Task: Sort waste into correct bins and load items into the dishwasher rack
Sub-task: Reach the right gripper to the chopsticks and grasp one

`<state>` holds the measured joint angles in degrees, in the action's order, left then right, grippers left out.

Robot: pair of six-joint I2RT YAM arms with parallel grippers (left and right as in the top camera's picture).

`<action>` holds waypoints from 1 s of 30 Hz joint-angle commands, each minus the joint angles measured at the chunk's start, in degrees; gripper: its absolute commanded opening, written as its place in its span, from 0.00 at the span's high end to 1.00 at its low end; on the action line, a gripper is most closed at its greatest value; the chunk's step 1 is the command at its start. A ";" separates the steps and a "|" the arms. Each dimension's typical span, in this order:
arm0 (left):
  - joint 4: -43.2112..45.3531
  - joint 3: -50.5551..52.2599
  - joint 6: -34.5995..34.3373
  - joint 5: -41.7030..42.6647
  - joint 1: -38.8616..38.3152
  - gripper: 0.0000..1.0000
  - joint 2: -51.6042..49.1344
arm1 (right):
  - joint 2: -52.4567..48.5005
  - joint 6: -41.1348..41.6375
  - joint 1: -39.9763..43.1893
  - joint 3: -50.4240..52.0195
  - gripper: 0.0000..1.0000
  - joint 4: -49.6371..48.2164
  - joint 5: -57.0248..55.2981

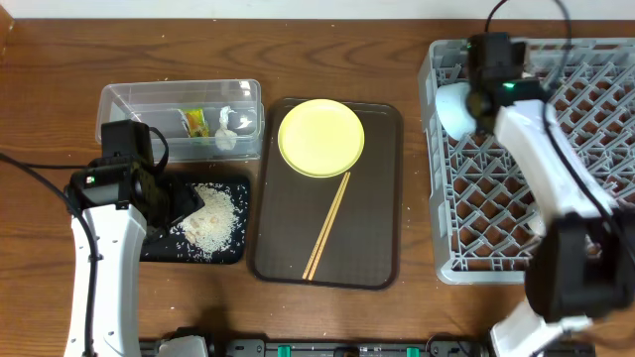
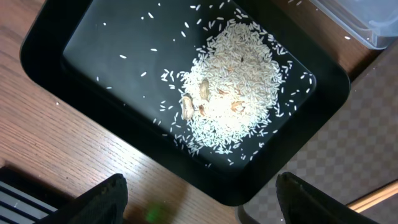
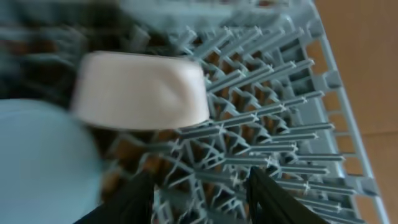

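The chopsticks [image 1: 334,206]' shafts [image 1: 326,226] are together, clear of the yellow plate. My empty right gripper should go toward the chopsticks next until its fingers can close there.
My left gripper [image 1: 184,205] [image 2: 200,186] is open and empty over the near edge of the black tray [image 1: 230,253] [image 2: 93,56], which holds the rice heap [image 1: 213,220] [image 2: 233,93]. The clear tub [image 1: 114,99] holds the green-yellow wrapper [image 1: 195,121] and a white scrap [image 1: 226,131]. The yellow plate [image 1: 320,137] and two chopsticks [image 1: 327,226] lie on the brown serving tray. My right gripper [image 1: 483,99] [image 3: 202,199] is open and empty over the grey rack [image 1: 595,129] [image 3: 298,124]. The light blue bowl [image 1: 454,109] [image 3: 43,162] and a whitish upturned vessel [image 3: 140,90], bowl or cup, sit in the rack.
The brown serving tray [image 1: 377,248] lies between the black tray and the rack; its checkered corner [image 2: 373,143] shows in the left wrist view. The clear tub's corner [image 2: 367,25] sits beyond the black tray. The right arm crosses over the rack's left half.
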<state>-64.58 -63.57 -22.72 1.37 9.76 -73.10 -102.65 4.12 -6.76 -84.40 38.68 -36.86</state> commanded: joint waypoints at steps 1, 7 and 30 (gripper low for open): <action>-0.33 -0.39 -0.52 -0.07 0.28 0.21 -0.35 | 7.45 2.75 -0.98 -0.31 0.53 2.71 15.58; -0.33 -0.39 -0.52 -0.04 0.31 0.21 -0.35 | 13.38 8.00 -2.80 -0.31 0.56 11.58 41.27; -0.33 -0.39 -0.52 -0.07 0.31 0.21 -0.35 | -5.33 33.55 -34.60 -0.11 0.58 21.99 45.18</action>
<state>-64.55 -63.57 -22.72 1.34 9.76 -73.10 -105.32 31.07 -39.18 -84.55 60.82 10.72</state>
